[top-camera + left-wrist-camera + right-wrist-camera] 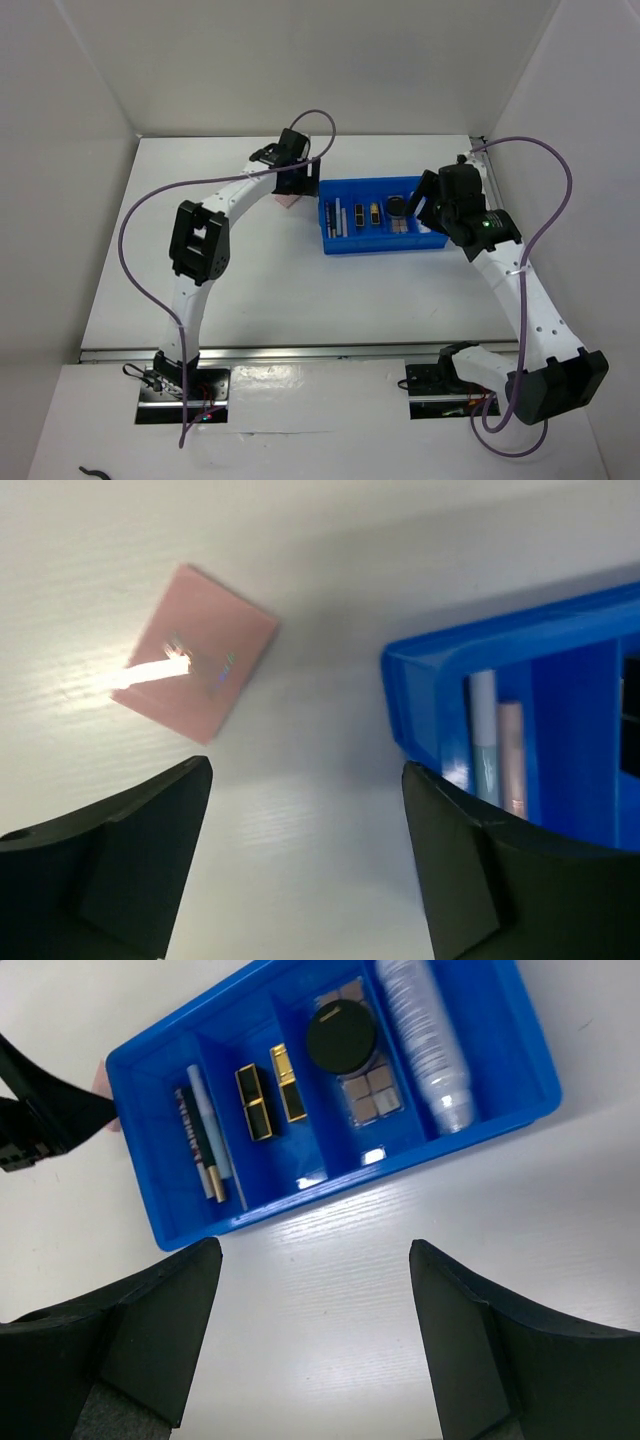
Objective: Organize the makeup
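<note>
My left gripper keeps going toward the pad (197, 655) until its open fingers are on either side of the pad's two edges, because the pink square pad is clear of the blue tray.
The pink square pad (195, 652) lies flat on the table just left of the blue tray (420, 680); in the top view it (289, 202) peeks out under my left gripper (298, 186). My left gripper (305, 820) is open and empty, above bare table between pad and tray corner. In the tray (300, 1205) lie thin pencils (205, 1145), two black-and-gold pieces (255, 1102), a round black compact (340, 1038) on a brownish-pink palette (372, 1092), and a white tube (425, 1040). My right gripper (312, 1300) is open and empty, above table in front of the tray.
The blue tray (385, 250) stands at the middle right of the white table. White walls close in on the left, back and right. Purple cables loop over both arms. The left arm's black end (40, 1110) shows by the tray's left end.
</note>
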